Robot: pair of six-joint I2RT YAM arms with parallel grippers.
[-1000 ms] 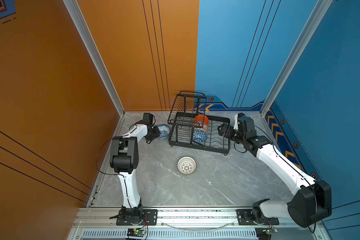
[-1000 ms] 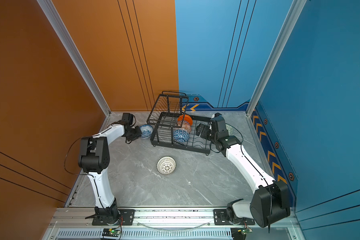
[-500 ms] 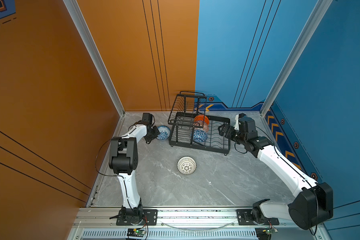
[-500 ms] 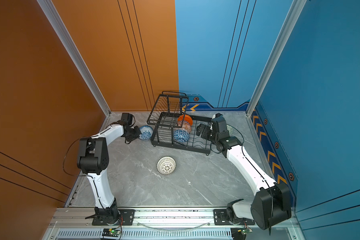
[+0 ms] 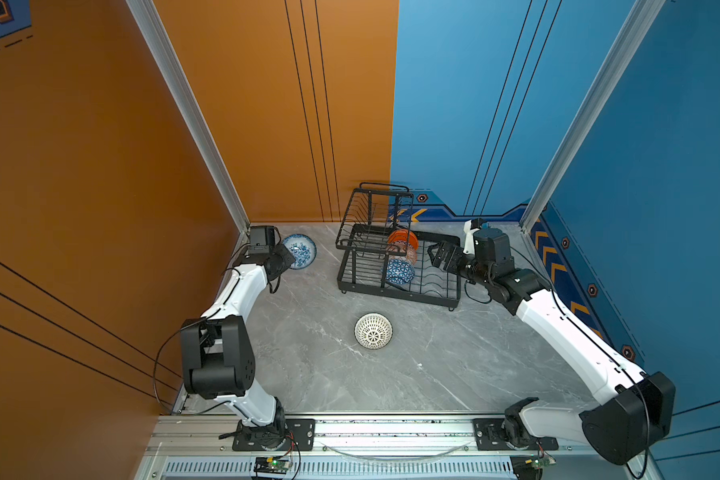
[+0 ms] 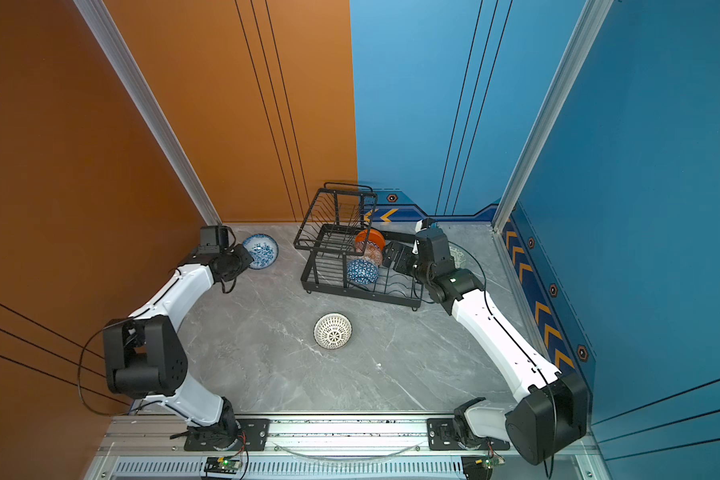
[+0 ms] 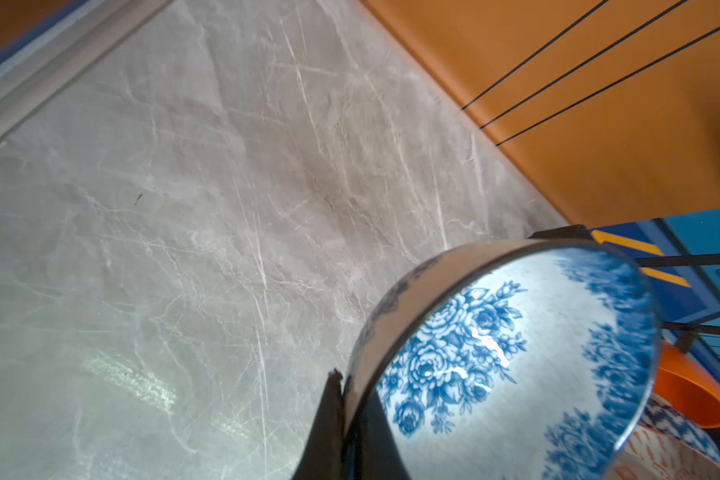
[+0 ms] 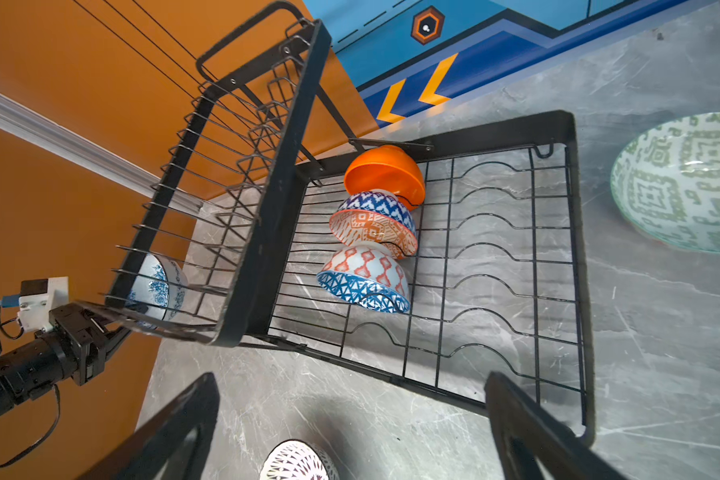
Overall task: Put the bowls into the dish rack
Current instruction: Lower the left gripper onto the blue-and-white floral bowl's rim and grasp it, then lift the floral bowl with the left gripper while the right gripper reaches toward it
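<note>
The robot's left gripper should pass the blue-white floral bowl [image 5: 301, 251] to the right gripper, because the raised upper basket [image 5: 377, 219] is between the bowl and the rack's free slots.
My left gripper [image 5: 287, 261] [image 7: 341, 384] is shut on the rim of the blue-white floral bowl [image 5: 301, 250] [image 7: 516, 353], which is tipped up near the far left corner. The black wire dish rack [image 5: 400, 291] [image 8: 573, 199] holds three bowls on edge in its slots: plain orange [image 8: 385, 174], orange-white patterned [image 8: 371, 226] and blue triangle-patterned [image 8: 362, 280]. A white dotted bowl [image 5: 373, 331] lies on the table in front of the rack. A pale green patterned bowl [image 8: 682, 183] [image 6: 458, 257] sits right of the rack. My right gripper [image 5: 438, 255] [image 8: 350, 403] hovers open over the rack's right end.
The rack's raised upper basket [image 5: 377, 216] stands at its left end, between the floral bowl and the slots. Orange wall [image 5: 267, 124] and blue wall [image 5: 474, 124] close the back; the side walls run close to both arms.
The left gripper has shut on the floral bowl's rim and drawn it left, away from the rack, tipping it up. The right arm has hardly moved.
</note>
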